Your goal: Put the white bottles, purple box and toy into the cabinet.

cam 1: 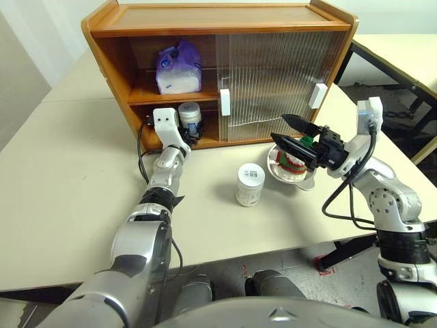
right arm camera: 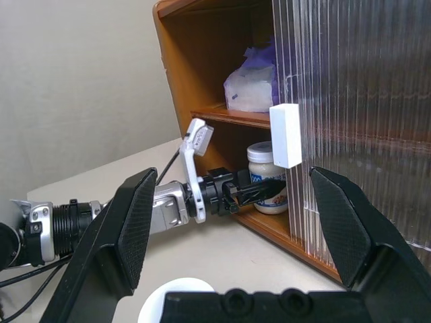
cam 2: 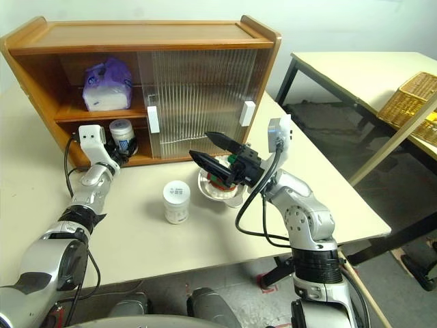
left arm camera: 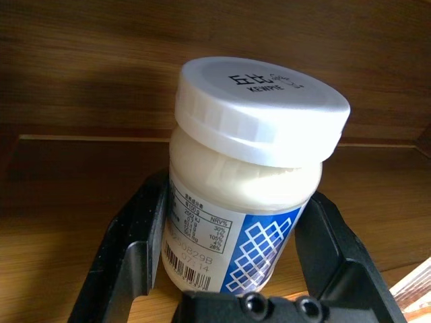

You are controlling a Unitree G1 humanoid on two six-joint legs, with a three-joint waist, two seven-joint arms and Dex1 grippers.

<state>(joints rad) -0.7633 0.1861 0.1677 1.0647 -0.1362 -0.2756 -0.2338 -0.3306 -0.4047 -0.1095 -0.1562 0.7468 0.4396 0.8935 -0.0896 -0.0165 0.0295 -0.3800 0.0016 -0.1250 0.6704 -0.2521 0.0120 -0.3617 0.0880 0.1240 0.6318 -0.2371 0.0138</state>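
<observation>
I should let go of the white bottle with my left gripper and push it behind the ribbed door (cam 1: 229, 128), because it sits mid-opening (cam 1: 190, 114) in the lower compartment and leaves little room for the second one.
The cabinet (cam 1: 225, 19) stands at the back of the table, its left half uncovered. The purple box (cam 1: 178, 68) lies on the upper shelf. My left gripper (cam 1: 191, 128) reaches level into the lower compartment, shut on one white bottle (left arm camera: 249, 182), which tilts slightly above the wooden floor. The second white bottle (cam 1: 250, 184) stands upright on the table in front of the cabinet. To its right the toy (cam 1: 292, 162) sits in a steel bowl (cam 1: 274, 172). My right gripper (cam 1: 278, 127) hovers open just above the toy, holding nothing.
Two ribbed sliding doors (cam 1: 273, 75) with white handles cover the cabinet's right half. A second table with a wicker basket (cam 2: 416, 96) stands off to the right across a gap. The near table edge runs close under my arms.
</observation>
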